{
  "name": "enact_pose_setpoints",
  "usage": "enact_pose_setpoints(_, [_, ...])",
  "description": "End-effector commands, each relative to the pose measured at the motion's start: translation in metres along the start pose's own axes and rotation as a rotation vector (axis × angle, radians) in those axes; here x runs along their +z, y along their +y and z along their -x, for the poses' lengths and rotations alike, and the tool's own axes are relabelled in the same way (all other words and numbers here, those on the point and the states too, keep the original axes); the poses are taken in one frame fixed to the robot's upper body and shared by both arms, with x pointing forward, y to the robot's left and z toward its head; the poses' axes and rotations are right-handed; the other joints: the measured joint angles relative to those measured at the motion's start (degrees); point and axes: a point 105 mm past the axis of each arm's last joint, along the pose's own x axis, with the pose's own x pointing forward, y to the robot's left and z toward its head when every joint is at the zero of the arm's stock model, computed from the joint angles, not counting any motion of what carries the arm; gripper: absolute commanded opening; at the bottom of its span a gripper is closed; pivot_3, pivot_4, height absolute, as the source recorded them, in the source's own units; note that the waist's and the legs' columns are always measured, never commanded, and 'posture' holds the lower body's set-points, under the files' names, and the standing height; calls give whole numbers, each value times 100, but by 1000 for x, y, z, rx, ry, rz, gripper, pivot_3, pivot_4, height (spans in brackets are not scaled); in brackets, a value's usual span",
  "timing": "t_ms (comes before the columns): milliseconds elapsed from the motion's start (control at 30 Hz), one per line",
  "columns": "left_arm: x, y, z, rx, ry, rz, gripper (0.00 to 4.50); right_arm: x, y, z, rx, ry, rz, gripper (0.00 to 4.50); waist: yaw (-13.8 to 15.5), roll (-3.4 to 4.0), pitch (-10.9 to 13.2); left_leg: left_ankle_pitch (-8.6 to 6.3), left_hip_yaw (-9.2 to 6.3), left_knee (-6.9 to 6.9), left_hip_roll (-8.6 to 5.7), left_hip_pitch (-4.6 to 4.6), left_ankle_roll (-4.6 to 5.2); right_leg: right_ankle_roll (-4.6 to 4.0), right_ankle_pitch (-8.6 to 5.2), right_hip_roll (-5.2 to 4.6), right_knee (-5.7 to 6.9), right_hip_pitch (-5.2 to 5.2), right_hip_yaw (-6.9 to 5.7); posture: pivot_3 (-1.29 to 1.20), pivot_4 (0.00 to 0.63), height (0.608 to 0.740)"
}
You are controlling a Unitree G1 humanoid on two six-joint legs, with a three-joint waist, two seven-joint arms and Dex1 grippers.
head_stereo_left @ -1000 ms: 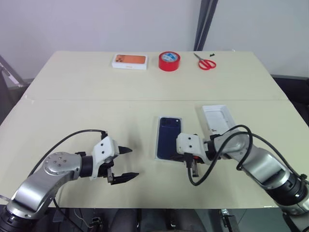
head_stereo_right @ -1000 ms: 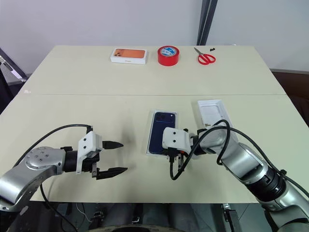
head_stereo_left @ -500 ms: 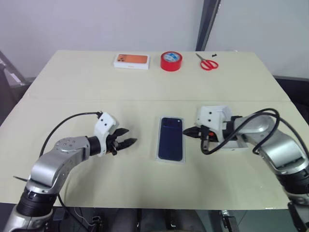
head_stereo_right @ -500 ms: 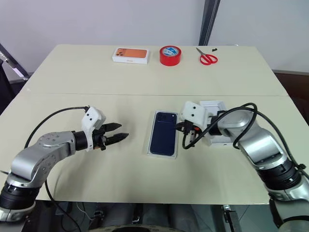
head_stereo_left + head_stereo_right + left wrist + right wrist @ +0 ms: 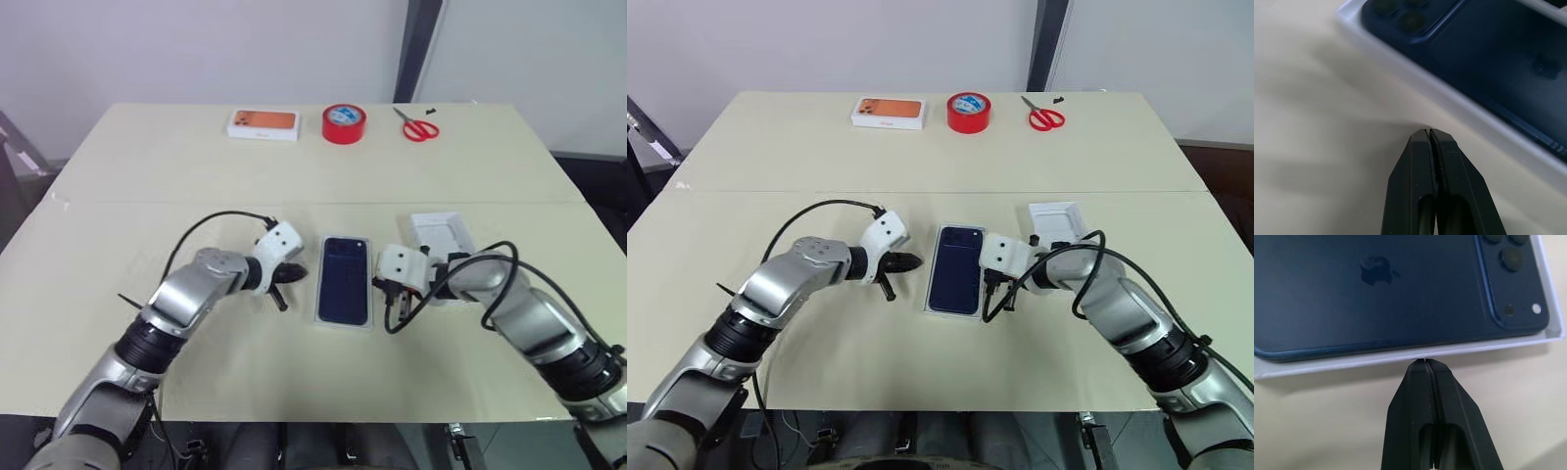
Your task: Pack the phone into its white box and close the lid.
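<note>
Next, my right gripper grabs the lid's side (image 5: 414,233) closest to the phone and turns the lid over onto the box, because the white lid (image 5: 443,232) lies with its open side up.
The dark blue phone (image 5: 345,279) lies back-up inside the shallow white box (image 5: 345,326) at the middle of the table. My left gripper (image 5: 294,273) is shut and empty, its tip just off the box's left wall (image 5: 1449,103), a small gap away in the left wrist view. On the other side, my right gripper (image 5: 377,285) is shut and empty too, its tip right at the box's right wall (image 5: 1400,357), beside the phone (image 5: 1376,289). The white lid (image 5: 439,235) lies open side up behind the right hand.
At the table's far edge stand a white box with an orange phone picture (image 5: 263,123), a red tape roll (image 5: 343,124) and red scissors (image 5: 419,127). A seam (image 5: 147,202) runs across the tabletop. Black cables loop from both wrists.
My left gripper has shut and swung right, up to the box's left side. The shut right gripper has shifted along the box's right side and now sits at its wall.
</note>
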Motion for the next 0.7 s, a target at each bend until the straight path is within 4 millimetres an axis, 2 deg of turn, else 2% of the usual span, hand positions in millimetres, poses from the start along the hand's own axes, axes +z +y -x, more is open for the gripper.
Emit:
enact_pose_setpoints(33, [19, -18, -5, -86, -43, -65, 107, 13, -1, 6, -10, -36, 45, 0, 1, 0, 0, 0, 0, 0, 0, -1, 0, 0, 0, 0, 0, 0, 0, 0, 150, 733])
enact_pose_setpoints(200, [33, -42, -16, -204, -70, -83, 107, 5, 0, 20, 12, -13, 50, 0, 23, 0, 0, 0, 0, 1, -2, -2, 0, 0, 0, -1, -1, 1, -1, 0, 150, 733])
enact_pose_setpoints(433, [40, -69, -35, -341, -47, -166, 107, -25, 2, 42, 34, 70, 21, 0, 96, 0, 0, -4, 0, 14, -4, -7, 8, 3, -2, -1, -3, 2, 1, 0, 150, 733])
enact_pose_setpoints(533, [44, -71, -45, -349, -45, -178, 107, -36, 1, 49, 33, 103, 6, 0, 102, 2, -1, -7, 0, 27, -3, -7, 13, 3, -2, 3, 2, 5, 0, 0, 150, 733])
enact_pose_setpoints(700, [48, -67, -52, -327, -60, -163, 107, -39, 2, 53, 30, 114, 4, 0, 108, 2, -1, -24, -1, 56, 1, -7, 42, 7, -5, 6, 3, 20, -1, 0, 150, 733])
